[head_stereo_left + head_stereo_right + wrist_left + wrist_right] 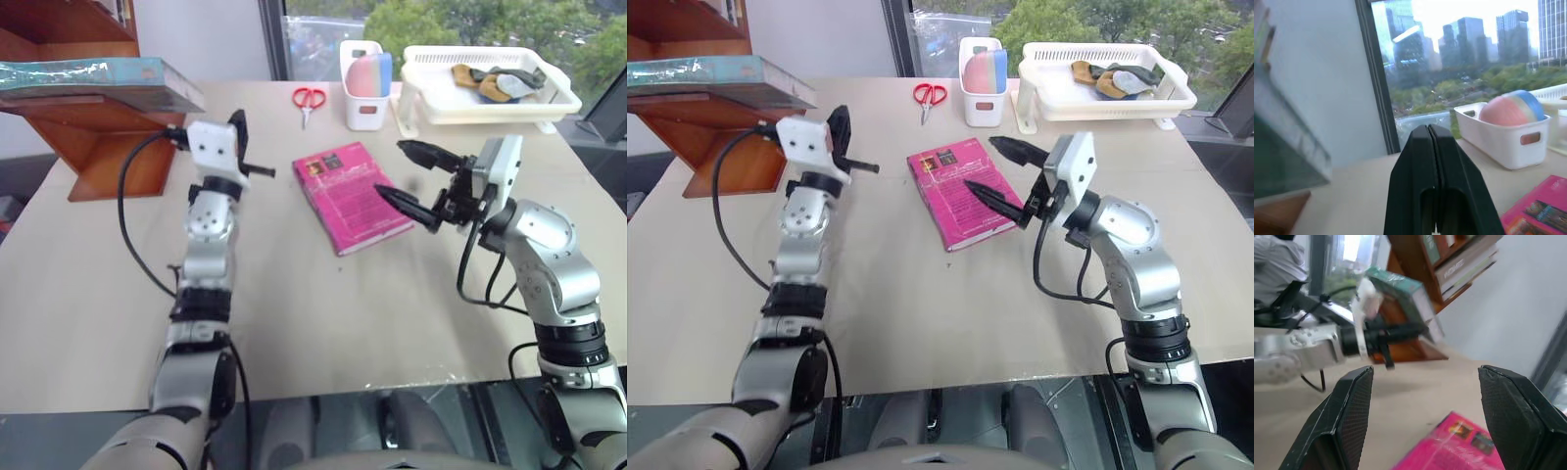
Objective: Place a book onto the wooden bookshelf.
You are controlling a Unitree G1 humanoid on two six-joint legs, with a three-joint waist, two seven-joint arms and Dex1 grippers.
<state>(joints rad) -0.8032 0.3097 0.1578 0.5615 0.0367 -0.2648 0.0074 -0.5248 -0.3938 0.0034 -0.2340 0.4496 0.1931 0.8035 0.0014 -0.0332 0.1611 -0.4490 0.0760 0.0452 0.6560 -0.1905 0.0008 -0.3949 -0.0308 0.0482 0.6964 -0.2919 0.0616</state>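
Next, I go back with my left gripper and push the book's near end (176,85) further into the bookshelf, because the teal-green book's corner (198,104) sticks out past the board's edge.
The teal-green book (93,80) lies flat on a lower board of the reddish-brown wooden bookshelf (108,157) at the table's far left, its corner jutting past the board's edge. My left gripper (239,132) hovers just right of that corner, apart from the book, its fingers (1432,147) shut together with nothing between them. My right gripper (416,181) is open and empty, raised above the right edge of a magenta-pink book (351,194) in the middle of the table. In the right wrist view its fingers (1352,416) frame the left gripper and the shelf.
Red-handled scissors (309,98) lie behind the pink book. A small white bin (364,108) with a pink and blue ball stands beside them. A white basket (485,106) with several items sits at the back right. More books fill the upper shelves (1459,264).
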